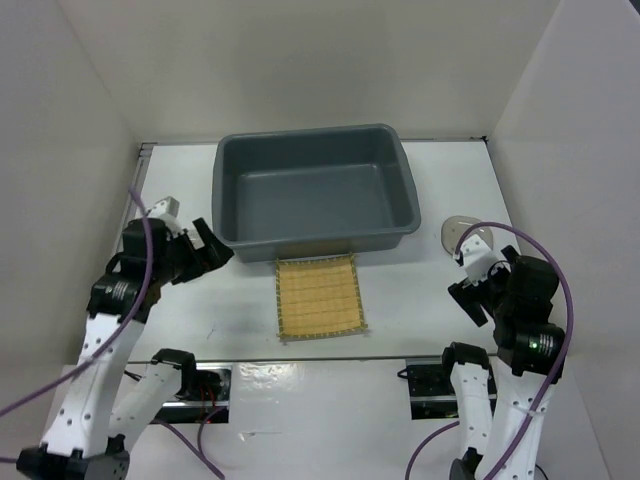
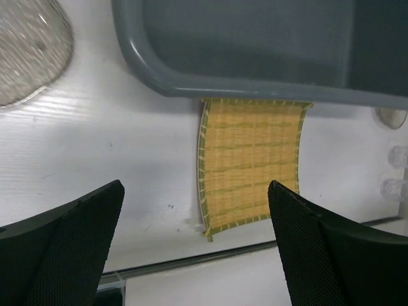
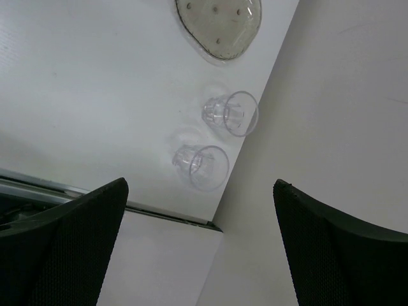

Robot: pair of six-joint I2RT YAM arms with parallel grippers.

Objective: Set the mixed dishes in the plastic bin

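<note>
The yellow woven mat (image 1: 320, 299) will slide free and turn crooked in one piece when the robot drags it, because the dark far border (image 1: 315, 260) shows clear of the bin.
The dark grey plastic bin (image 1: 229, 215) stands at the back middle and looks empty. The yellow woven mat (image 1: 319, 297) lies flat just in front of it, one edge at the bin's base; it also shows in the left wrist view (image 2: 252, 162). A smoky saucer (image 1: 458, 232) lies at the right; the right wrist view shows it (image 3: 218, 25) with two clear glass cups (image 3: 231, 113) (image 3: 203, 167) upright by the wall. Another saucer (image 2: 25, 51) lies left of the bin. My left gripper (image 1: 210, 245) is open and empty, left of the mat. My right gripper (image 1: 462, 275) is open and empty above the cups.
White walls enclose the table on the left, back and right; the right wall (image 3: 331, 127) stands close beside the cups. The table's front edge (image 2: 191, 261) has a dark seam just before the mat. The bin's near rim (image 2: 191, 86) overhangs the mat's far edge.
</note>
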